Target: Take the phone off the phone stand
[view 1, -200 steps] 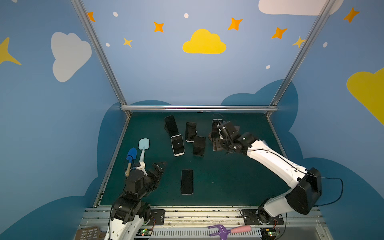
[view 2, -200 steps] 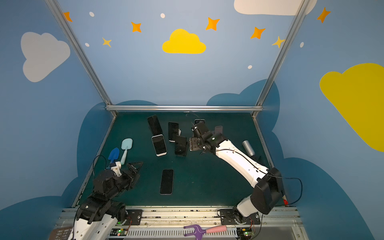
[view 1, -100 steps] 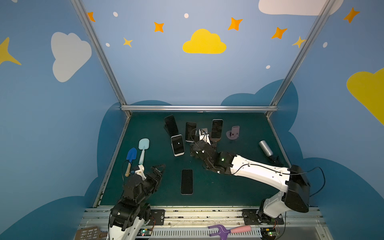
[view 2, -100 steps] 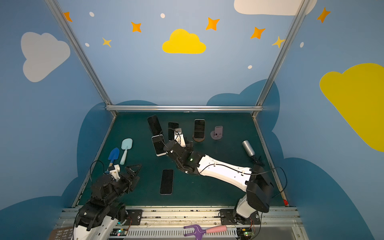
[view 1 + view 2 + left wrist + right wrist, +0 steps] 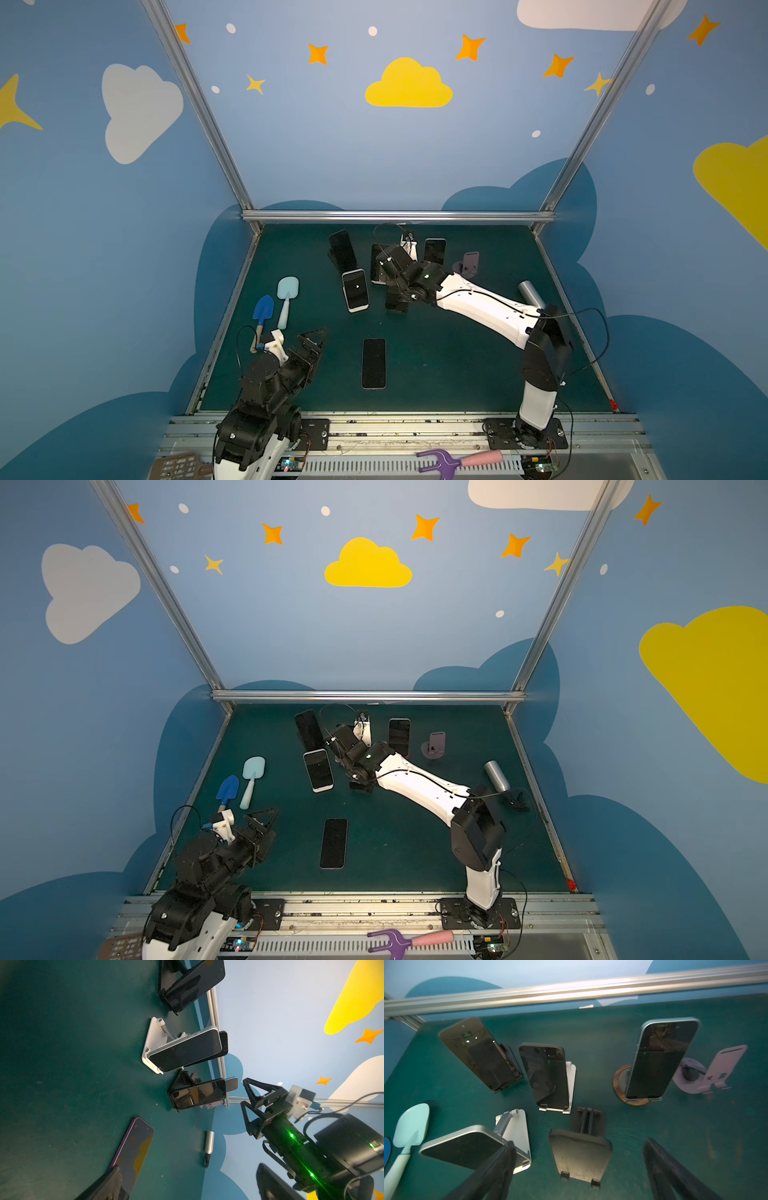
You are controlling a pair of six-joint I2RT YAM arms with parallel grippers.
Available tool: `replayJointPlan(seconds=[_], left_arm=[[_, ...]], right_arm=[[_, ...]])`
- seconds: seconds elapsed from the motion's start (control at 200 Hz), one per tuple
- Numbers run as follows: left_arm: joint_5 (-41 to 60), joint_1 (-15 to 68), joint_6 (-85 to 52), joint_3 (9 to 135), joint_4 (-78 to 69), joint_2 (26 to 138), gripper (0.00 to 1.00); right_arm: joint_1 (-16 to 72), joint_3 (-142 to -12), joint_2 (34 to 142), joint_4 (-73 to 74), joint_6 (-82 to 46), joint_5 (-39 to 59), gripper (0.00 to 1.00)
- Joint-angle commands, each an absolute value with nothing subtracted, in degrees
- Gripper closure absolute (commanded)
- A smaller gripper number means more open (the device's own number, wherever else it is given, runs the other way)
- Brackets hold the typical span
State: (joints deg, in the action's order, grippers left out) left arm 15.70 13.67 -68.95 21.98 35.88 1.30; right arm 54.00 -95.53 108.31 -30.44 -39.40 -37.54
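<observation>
I keep going down, as the phone on the front black stand [image 5: 580, 1156] is between my right gripper's open fingers, until they are on either side of its top end [image 5: 580, 1136], and then close them.
Several phones lean on stands at the back of the green table [image 5: 457, 365]. One is on a black stand [image 5: 481, 1053], one on a white stand [image 5: 548, 1076], one on a round wooden stand [image 5: 662, 1057], and a silver phone [image 5: 465, 1147] on another white stand. My right gripper [image 5: 578, 1144] [image 5: 388, 286] hangs open over a black stand [image 5: 581, 1153] holding a dark phone, with the silver phone beside one finger. Another phone [image 5: 373, 362] lies flat in the middle. My left gripper [image 5: 313, 338] [image 5: 188, 1167] is open and empty at the front left.
An empty pink stand [image 5: 469, 264] is at the back right. A silver cylinder [image 5: 530, 293] lies by the right edge. A pale blue shovel [image 5: 286, 301] and a dark blue shovel [image 5: 263, 309] lie at the left. A purple fork [image 5: 457, 459] rests on the front rail.
My right gripper swung left from the back-right stands to the black stand in the middle, and its jaws opened wider. The left arm drew back slightly toward the front left.
</observation>
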Motion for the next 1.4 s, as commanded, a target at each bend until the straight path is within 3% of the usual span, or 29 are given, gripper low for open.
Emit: replayJointPlan(seconds=[0.0,0.285,1.392], left_arm=[[16.0,13.8,-66.8,24.3,36.4,0.8,0.0],[16.0,13.8,-67.5,24.2,36.6,0.8,0.0],[16.5,13.8,-66.5,23.1,34.6,2.0,0.0]], right_arm=[[53.0,-98.0,110.5,-34.7,-41.7,-35.6,0.05],[52.6,-103.4,115.5,-39.0,-41.8,-36.6,0.05],[53.3,-100.8,118.9,-36.3,-51.9,-38.2,0.11]])
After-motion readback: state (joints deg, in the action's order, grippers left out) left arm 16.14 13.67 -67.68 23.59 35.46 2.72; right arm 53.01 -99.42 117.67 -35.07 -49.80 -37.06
